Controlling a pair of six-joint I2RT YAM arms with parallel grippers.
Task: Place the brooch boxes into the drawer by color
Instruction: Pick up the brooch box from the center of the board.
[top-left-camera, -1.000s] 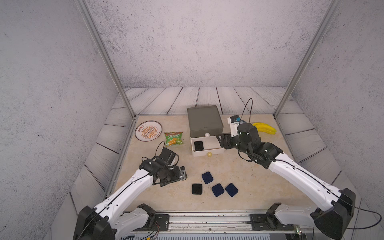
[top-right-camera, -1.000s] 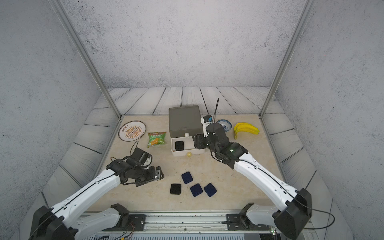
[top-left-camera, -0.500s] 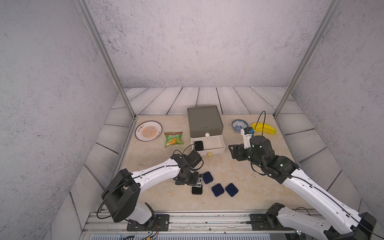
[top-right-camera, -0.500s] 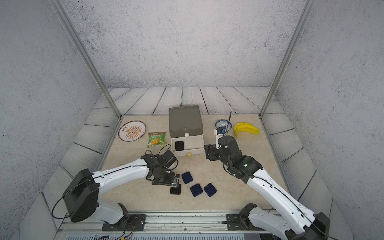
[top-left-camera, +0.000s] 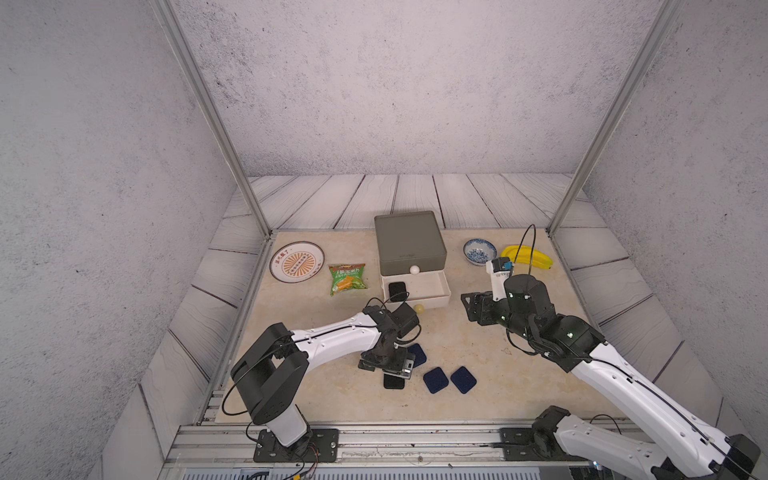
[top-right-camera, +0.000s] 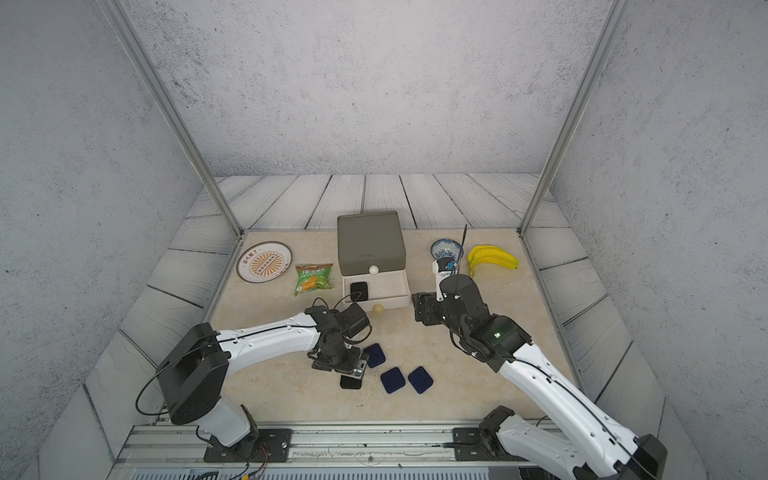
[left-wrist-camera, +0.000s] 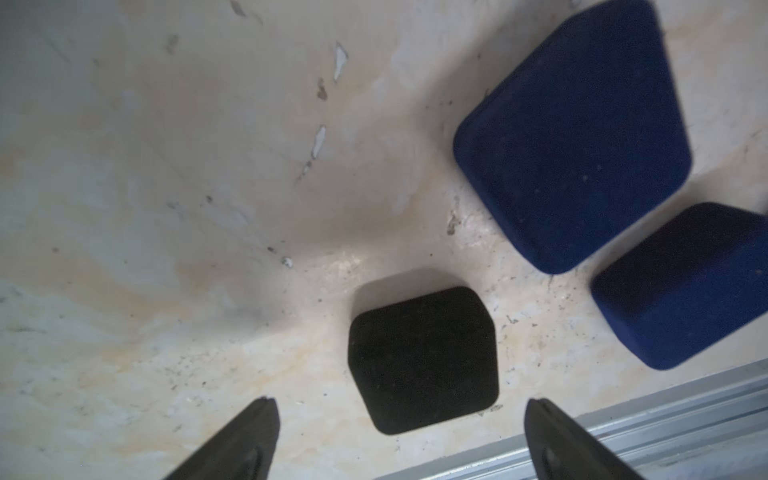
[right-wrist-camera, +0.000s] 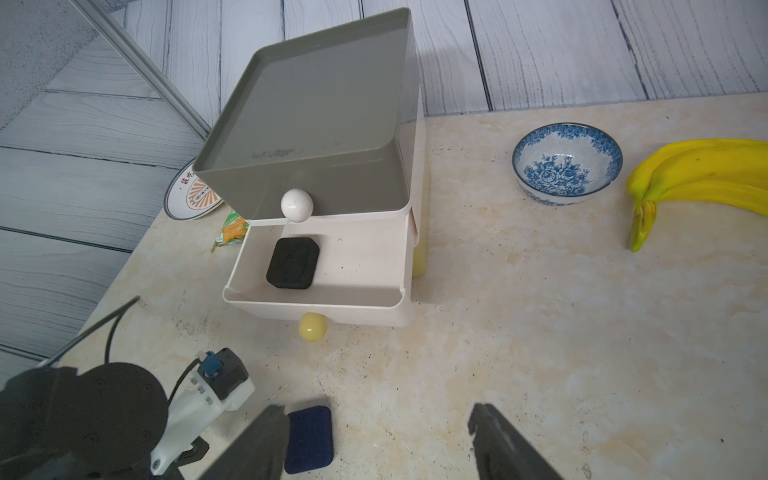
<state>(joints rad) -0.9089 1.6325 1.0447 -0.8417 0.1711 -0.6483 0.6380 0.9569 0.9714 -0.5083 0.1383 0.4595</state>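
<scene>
Next, I take the loose black box (top-left-camera: 393, 383) with my left gripper and pass it to my right gripper, since the drawer's free space (top-left-camera: 427, 285) is on that gripper's side.
The drawer chest (top-left-camera: 409, 243) has a grey top, and its white drawer (top-left-camera: 434, 286) is pulled out with one black brooch box (top-left-camera: 397, 289) inside. A second black box (left-wrist-camera: 422, 359) lies on the table. My left gripper (top-left-camera: 392, 372) hangs over it, open, and neither fingertip (left-wrist-camera: 266, 415) touches the box. Three navy boxes (top-left-camera: 417, 354) (top-left-camera: 435, 379) (top-left-camera: 463, 379) lie beside it, the first partly under the gripper. My right gripper (top-left-camera: 473, 307) stands open and empty to the right of the drawer, pointing towards it. No red box is in view.
A patterned plate (top-left-camera: 296, 262) and a green snack packet (top-left-camera: 347, 278) lie left of the chest. A blue-and-white bowl (top-left-camera: 479, 250) and bananas (top-left-camera: 528, 257) lie to its right. The yellow knob (top-left-camera: 419, 308) pokes out under the open drawer. A metal rail (top-left-camera: 415, 436) runs along the table front.
My left arm has swung in from the left and now hangs over the black box on the table. My right gripper has drawn back from the drawer to the right, and its jaws stand a little wider.
</scene>
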